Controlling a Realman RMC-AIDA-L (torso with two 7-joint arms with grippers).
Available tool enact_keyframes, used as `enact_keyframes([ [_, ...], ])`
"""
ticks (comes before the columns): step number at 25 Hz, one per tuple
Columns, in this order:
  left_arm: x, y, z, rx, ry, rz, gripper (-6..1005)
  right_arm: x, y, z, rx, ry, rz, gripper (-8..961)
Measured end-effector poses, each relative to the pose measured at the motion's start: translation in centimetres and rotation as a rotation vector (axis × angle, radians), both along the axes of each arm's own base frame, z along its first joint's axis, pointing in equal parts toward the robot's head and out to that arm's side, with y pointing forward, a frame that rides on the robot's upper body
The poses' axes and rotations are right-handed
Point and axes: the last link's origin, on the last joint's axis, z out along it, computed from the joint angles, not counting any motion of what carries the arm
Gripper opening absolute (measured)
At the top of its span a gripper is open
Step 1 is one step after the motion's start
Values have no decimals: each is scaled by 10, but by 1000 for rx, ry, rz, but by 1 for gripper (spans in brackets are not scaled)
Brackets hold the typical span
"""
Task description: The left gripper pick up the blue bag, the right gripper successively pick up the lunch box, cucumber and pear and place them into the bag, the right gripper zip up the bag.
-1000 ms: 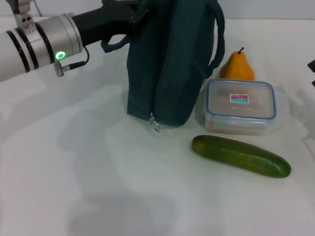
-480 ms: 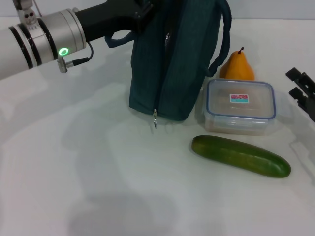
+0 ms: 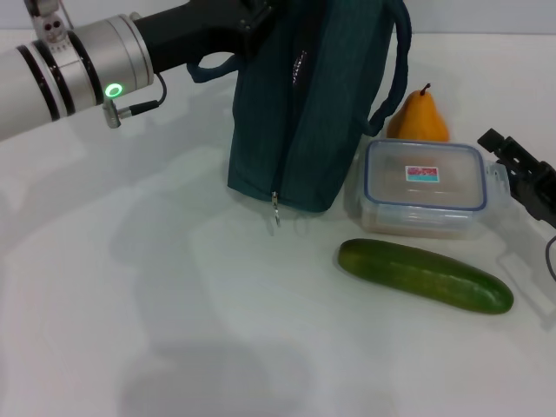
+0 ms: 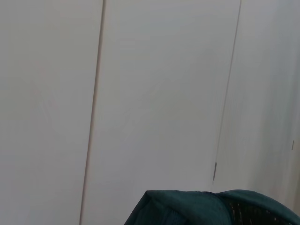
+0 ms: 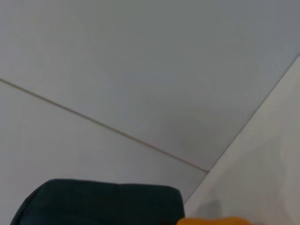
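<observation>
The lunch box's jutting side flap (image 3: 497,182) has my right gripper tilting up at it, so the gripper should back away, level out and face the lunch box (image 3: 424,187) before it grips the lunch box.
The blue bag (image 3: 304,104) stands upright at the back centre, its ring zipper pull (image 3: 275,209) dangling at its lower edge. My left gripper (image 3: 250,16) is shut on the bag's top, the silver wrist (image 3: 87,65) reaching in from the left. The bag's top also shows in the left wrist view (image 4: 211,208) and the right wrist view (image 5: 103,204). The lunch box (image 3: 424,187) lies right of the bag, the pear (image 3: 419,117) behind it, the cucumber (image 3: 424,275) in front. My right gripper (image 3: 521,174) hovers open just right of the lunch box.
A white table (image 3: 174,304) carries everything, with bare surface at the front and left. The bag's rope handle (image 3: 395,69) loops out toward the pear. Pale wall panels (image 4: 140,93) fill both wrist views; a sliver of the pear (image 5: 220,221) shows in the right one.
The right gripper has come in from the right edge toward the lunch box. The bag shifted slightly right a second ago and has since stayed still in the left gripper.
</observation>
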Motion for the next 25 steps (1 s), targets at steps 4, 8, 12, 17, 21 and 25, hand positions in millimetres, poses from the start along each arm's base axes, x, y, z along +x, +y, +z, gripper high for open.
enact_keyframes([
  [4,0,0,0,0,0,0,45,-4,1,0,-9,0,28,883],
  [8,-2,-1,-1,0,3,2,45,-10,4,6,14,4,74,883],
  [12,-5,-2,-2,1,5,7,45,-13,8,12,30,-2,104,883],
  [17,-7,-3,-2,2,4,14,45,-16,16,22,60,-23,127,883],
  [21,-8,-4,-2,2,4,17,45,-14,20,28,84,-34,127,883],
  [25,-8,-3,-2,2,5,19,45,-6,12,35,108,-87,146,883],
])
